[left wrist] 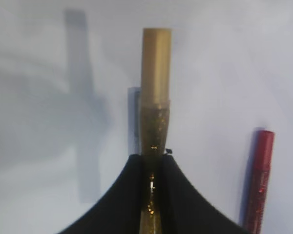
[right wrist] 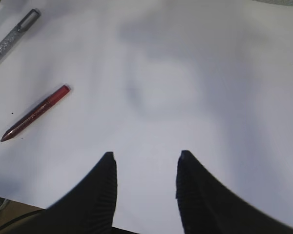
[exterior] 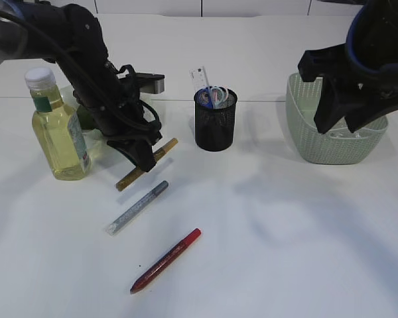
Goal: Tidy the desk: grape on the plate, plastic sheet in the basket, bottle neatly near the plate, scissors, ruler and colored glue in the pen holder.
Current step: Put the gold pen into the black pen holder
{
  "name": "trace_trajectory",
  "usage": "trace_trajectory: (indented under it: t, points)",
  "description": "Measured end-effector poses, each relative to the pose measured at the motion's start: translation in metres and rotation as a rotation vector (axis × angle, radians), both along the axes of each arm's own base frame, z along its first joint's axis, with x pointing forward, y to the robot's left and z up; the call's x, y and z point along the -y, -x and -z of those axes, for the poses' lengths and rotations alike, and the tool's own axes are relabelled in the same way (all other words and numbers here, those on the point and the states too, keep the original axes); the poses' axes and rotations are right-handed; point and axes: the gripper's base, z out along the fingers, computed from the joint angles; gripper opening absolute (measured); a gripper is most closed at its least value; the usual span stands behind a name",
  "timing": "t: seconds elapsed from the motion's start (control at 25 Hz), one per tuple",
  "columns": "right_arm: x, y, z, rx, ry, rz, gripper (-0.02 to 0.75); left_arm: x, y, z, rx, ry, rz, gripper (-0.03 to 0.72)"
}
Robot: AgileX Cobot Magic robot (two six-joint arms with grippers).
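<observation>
Next, I lift the gold glue pen point(exterior: 131, 177) above the pen holder point(exterior: 216, 97) with my left gripper and turn it upright before I lower it in, because the pen is slanting nearly flat.
My left gripper point(exterior: 144, 158) is shut on a gold glitter glue pen point(exterior: 164, 149), gripping its middle point(left wrist: 154, 131); the pen is lifted off the table. A silver glue pen point(exterior: 137, 207) and a red glue pen point(exterior: 166, 260) lie on the table in front of it. The red one shows in the left wrist view point(left wrist: 258, 180) and right wrist view point(right wrist: 34, 113), the silver one also in the right wrist view point(right wrist: 12, 37). The black mesh pen holder point(exterior: 215, 126) holds the ruler point(exterior: 201, 77) and scissors. The bottle point(exterior: 58, 129) stands at the left. My right gripper point(right wrist: 144, 163) is open and empty above the table, near the basket point(exterior: 305, 139).
The green basket holds a pale sheet point(exterior: 351, 132). A green object point(exterior: 85, 118) shows partly behind the bottle and my left arm; the plate there is mostly hidden. White table surface spreads in front and to the right.
</observation>
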Motion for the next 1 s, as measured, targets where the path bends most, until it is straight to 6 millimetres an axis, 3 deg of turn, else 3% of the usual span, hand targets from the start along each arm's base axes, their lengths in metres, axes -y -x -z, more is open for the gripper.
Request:
trace_trajectory:
  t: [0.44,0.68,1.0]
  points:
    - [0.000,0.000,0.000,0.000,0.000,0.000,0.331,0.001,0.010,-0.033,-0.017,0.064,-0.078,0.060]
    - [0.000,0.000,0.000,0.000,0.000,0.000,0.331,-0.009,0.033,-0.035,-0.016,0.066,-0.187,0.060]
    - [0.000,0.000,0.000,0.000,0.000,0.000,0.331,-0.004,0.069,-0.057,0.291,0.153,-0.249,0.064]
